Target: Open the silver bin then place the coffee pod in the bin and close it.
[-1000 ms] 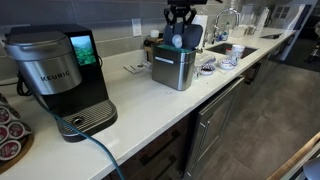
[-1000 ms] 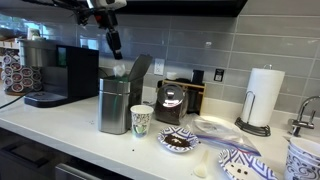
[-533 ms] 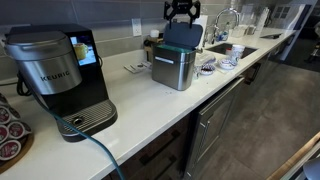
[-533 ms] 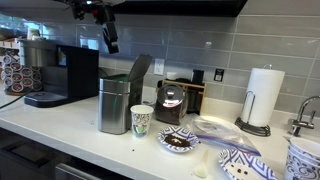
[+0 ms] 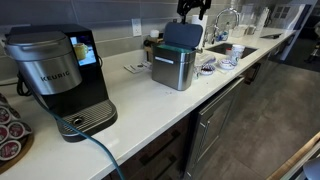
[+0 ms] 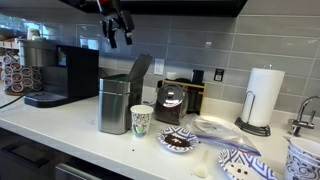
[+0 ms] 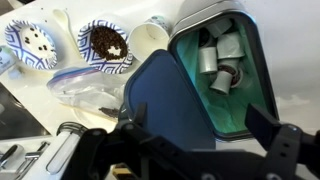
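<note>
Next, my gripper moves behind the lid (image 6: 145, 71) and pushes it down shut, because the lid is up and my gripper is empty over the silver bin's opening (image 6: 116, 84).
The silver bin (image 5: 172, 68) (image 6: 114, 106) stands on the white counter with its flat lid (image 5: 183, 36) (image 6: 138, 70) swung up and open. The wrist view looks straight down into the bin (image 7: 255, 60). Several white coffee pods (image 7: 220, 60) lie inside on a green liner, and I cannot tell one from another. The raised lid (image 7: 160, 95) shows as a dark panel beside them. My gripper (image 5: 192, 8) (image 6: 118, 30) (image 7: 200, 120) hangs high above the bin, open, with nothing between its fingers (image 7: 268, 125).
A black Keurig machine (image 5: 60, 72) (image 6: 60, 72) stands along the counter from the bin. Close by the bin are a paper cup (image 6: 142, 120), patterned bowls (image 6: 178, 141) (image 7: 103, 42), a paper towel roll (image 6: 264, 97) and a sink faucet (image 5: 228, 16). A tray of red and white pods (image 5: 8, 135) sits near the counter's end.
The gripper was low over the bin a second ago with its jaws about half open. It has opened wide and risen well clear of the raised lid.
</note>
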